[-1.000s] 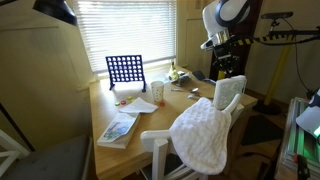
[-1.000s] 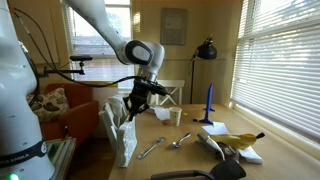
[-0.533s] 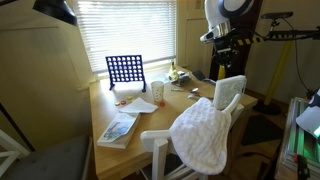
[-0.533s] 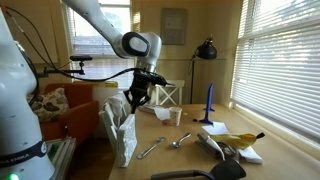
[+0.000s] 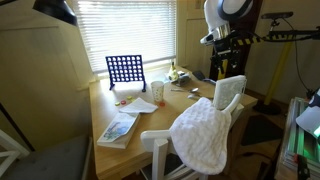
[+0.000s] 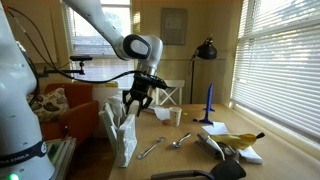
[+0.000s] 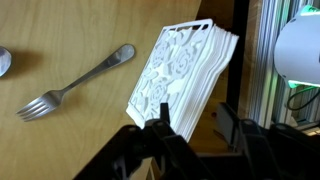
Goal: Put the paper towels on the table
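Observation:
Next, my gripper goes down deeper over the stack (image 7: 189, 93) and closes before coming back up, because its fingers reach only the upper edge of the paper towels (image 6: 129, 117).
The paper towels (image 7: 180, 72) are a stack of white embossed sheets, upright at the edge of the tan wooden table (image 7: 60, 35). My gripper (image 7: 193, 125) hangs open just above the stack, whose lower corner shows between the two dark fingers. In both exterior views the gripper (image 5: 224, 62) (image 6: 134, 103) hovers over the table's edge, where the paper towels (image 5: 229, 94) (image 6: 118, 128) stand upright. Nothing is held.
A bumpy white cloth (image 5: 204, 135) hangs over the chair. On the table lie a fork (image 7: 75, 85), a blue grid game (image 5: 124, 70), a cup (image 5: 158, 91), a book (image 5: 118, 128) and a banana. A black lamp (image 6: 205, 50) stands at the back.
My gripper has risen a little above the paper towels and its jaws have gone from shut to open. The paper towels stay where they were.

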### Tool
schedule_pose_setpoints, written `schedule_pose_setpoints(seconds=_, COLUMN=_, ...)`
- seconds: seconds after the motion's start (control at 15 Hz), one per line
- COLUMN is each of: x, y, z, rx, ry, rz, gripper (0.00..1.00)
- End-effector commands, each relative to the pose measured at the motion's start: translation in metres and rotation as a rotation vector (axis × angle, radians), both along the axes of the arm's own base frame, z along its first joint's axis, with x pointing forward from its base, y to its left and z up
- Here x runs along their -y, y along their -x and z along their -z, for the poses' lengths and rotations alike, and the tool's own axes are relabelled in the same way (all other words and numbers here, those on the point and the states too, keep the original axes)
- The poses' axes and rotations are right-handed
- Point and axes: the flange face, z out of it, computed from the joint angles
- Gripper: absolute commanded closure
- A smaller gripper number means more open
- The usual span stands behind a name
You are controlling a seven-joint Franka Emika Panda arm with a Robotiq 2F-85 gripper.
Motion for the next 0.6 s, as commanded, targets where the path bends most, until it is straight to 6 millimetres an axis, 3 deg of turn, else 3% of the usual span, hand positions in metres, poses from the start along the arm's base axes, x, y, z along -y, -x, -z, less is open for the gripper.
schedule_pose_setpoints(seconds=0.0, x=0.005, y=-0.004, z=0.008, rx=-0.026, ry=-0.010, rz=0.006, gripper=0.61)
schedule_pose_setpoints(seconds=0.33, x=0.008, y=-0.004, z=0.017, rx=-0.048, ry=-0.009, rz=0.017, gripper=0.82)
schedule_pose_setpoints(seconds=0.53, x=0.011, y=-0.004, z=0.021, rx=-0.058, ry=-0.007, rz=0.023, gripper=0.75)
